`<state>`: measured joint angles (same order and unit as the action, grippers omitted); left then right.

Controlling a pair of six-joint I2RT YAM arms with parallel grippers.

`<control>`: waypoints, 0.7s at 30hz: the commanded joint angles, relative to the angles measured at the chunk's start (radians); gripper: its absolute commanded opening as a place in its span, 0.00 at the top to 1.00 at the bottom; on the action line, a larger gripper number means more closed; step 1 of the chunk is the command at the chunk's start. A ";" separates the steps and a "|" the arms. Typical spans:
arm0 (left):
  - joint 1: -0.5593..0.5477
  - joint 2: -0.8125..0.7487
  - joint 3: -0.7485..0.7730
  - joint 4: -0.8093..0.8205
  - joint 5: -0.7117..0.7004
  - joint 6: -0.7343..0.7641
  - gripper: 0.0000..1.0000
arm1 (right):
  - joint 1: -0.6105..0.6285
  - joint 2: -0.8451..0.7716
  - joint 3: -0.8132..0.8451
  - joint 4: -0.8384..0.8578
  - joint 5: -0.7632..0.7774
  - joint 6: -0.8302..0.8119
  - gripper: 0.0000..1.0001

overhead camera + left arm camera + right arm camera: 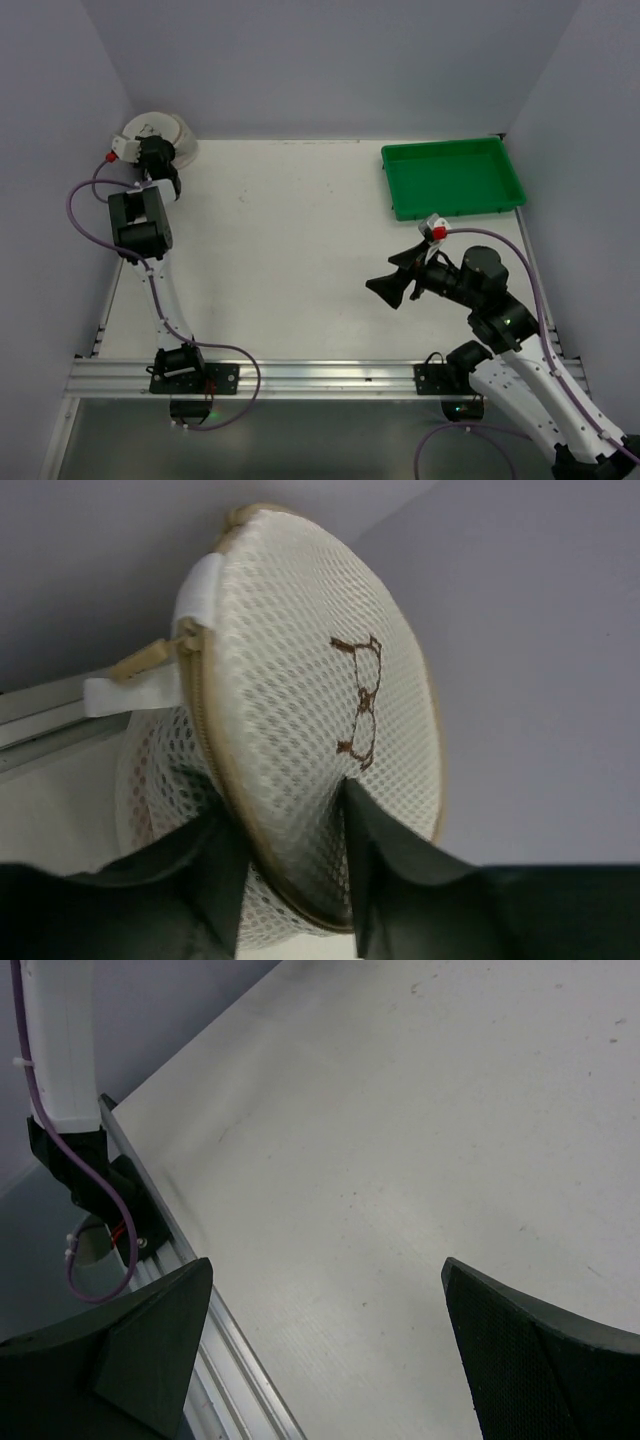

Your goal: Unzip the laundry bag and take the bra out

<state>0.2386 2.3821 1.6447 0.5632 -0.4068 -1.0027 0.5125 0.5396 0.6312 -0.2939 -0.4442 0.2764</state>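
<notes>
The laundry bag is in the table's corner (154,125), far from the robot's right gripper, so next the left gripper brings it to the table's middle (308,265) for the right gripper to steady.
The laundry bag (158,130) is a round cream-white mesh pouch in the far left corner, against the walls. In the left wrist view the bag (300,660) stands on edge, showing a brown bra pictogram (358,702) on its flat face and a tan zipper pull (150,658) at the upper left. My left gripper (160,165) (290,805) is shut on the bag's lower rim, one finger on each side. The bra is hidden inside the bag. My right gripper (395,275) (326,1263) is open and empty above the table at the right.
A green rectangular tray (452,178) stands at the back right. The walls close in on the left, back and right. The aluminium rail (320,378) runs along the near edge and also shows in the right wrist view (180,1260).
</notes>
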 commanded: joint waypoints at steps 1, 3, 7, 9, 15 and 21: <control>0.016 -0.020 0.017 0.003 0.025 0.079 0.65 | 0.003 0.028 0.016 0.027 -0.063 -0.028 0.01; 0.015 -0.043 -0.028 0.006 0.046 0.108 0.84 | 0.003 0.037 0.016 0.025 -0.070 -0.031 0.01; 0.015 -0.142 -0.135 0.041 0.118 0.115 1.00 | 0.003 0.033 0.015 0.029 -0.102 -0.020 0.01; 0.013 -0.185 -0.175 0.041 0.154 0.116 1.00 | 0.004 0.028 0.015 0.015 -0.106 -0.008 0.01; -0.008 -0.424 -0.370 0.026 0.333 0.043 1.00 | 0.003 -0.001 0.073 -0.080 -0.113 0.001 0.01; -0.102 -0.706 -0.581 -0.088 0.450 -0.007 1.00 | 0.004 -0.058 0.087 -0.122 -0.034 0.047 0.01</control>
<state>0.1997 1.8423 1.1286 0.5011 -0.0540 -0.9874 0.5125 0.4995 0.6601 -0.3828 -0.5133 0.2955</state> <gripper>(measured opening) 0.065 0.986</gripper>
